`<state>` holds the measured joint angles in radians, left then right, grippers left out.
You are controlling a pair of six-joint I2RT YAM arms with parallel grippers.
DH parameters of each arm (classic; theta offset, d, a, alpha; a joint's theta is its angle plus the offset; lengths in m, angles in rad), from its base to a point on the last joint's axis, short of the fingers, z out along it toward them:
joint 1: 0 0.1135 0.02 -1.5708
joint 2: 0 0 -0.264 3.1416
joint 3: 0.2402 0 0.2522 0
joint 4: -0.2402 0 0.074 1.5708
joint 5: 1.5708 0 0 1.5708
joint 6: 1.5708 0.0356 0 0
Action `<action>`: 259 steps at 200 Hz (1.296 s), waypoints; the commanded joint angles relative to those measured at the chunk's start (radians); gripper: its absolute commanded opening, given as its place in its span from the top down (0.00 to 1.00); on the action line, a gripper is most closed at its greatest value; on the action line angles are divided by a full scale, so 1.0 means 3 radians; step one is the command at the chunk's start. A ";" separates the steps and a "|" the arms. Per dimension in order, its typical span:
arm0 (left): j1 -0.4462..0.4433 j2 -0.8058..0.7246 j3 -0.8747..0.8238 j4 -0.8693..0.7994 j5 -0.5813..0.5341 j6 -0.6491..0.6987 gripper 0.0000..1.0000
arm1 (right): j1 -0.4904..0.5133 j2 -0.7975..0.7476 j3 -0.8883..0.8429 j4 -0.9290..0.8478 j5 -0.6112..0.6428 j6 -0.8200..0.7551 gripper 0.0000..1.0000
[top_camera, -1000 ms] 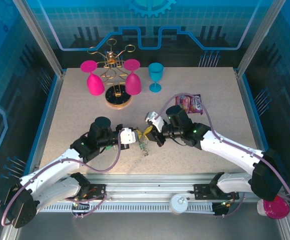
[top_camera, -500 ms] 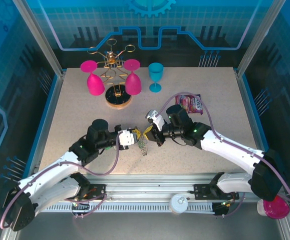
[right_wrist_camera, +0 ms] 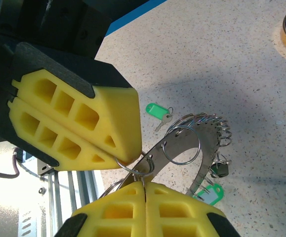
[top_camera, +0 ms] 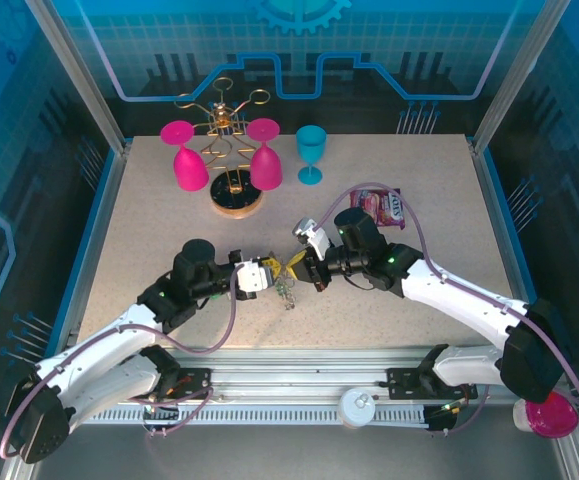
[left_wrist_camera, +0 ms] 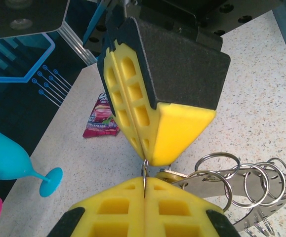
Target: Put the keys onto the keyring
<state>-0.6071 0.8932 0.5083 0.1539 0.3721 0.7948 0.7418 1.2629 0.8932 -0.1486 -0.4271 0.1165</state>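
Observation:
My right gripper is meeting the wire ring at a slant [right_wrist_camera: 137, 171] to my left gripper, so next I open, move back and grasp the ring from straight across.
The keyring [right_wrist_camera: 204, 140], a curved grey metal band lined with wire rings, hangs just above the table between my two grippers [top_camera: 287, 287]. My left gripper [left_wrist_camera: 144, 185] is shut on one small wire ring at the band's end. My right gripper [right_wrist_camera: 145, 183] is shut on that same end, tip to tip with the left fingers [right_wrist_camera: 78, 123]. A green-headed key [right_wrist_camera: 157, 111] lies loose on the table behind the band. A light green tag [right_wrist_camera: 209, 193] and a small black padlock [right_wrist_camera: 221, 169] hang from the band's rings. A brass-coloured piece [left_wrist_camera: 170, 174] sits by the pinched ring.
A wooden-based wire rack [top_camera: 237, 198] holds two pink glasses at the back left. A teal glass [top_camera: 311, 152] stands beside it. A pink snack packet [top_camera: 379, 205] lies behind my right arm. Both grippers [top_camera: 272, 270] [top_camera: 302, 265] meet at mid-table.
My left gripper has risen a little, together with the right one. Both grips on the keyring are unchanged.

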 commanded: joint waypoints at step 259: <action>0.0010 0.0151 -0.0436 0.1559 0.0503 -0.1599 1.00 | -0.0433 -0.0606 -0.0629 0.0940 -0.0719 -0.1356 0.57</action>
<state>-0.6136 0.9344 0.3920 0.4599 0.4335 0.4274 0.6205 1.1027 0.7044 0.0719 -0.5179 -0.1287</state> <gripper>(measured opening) 0.050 0.432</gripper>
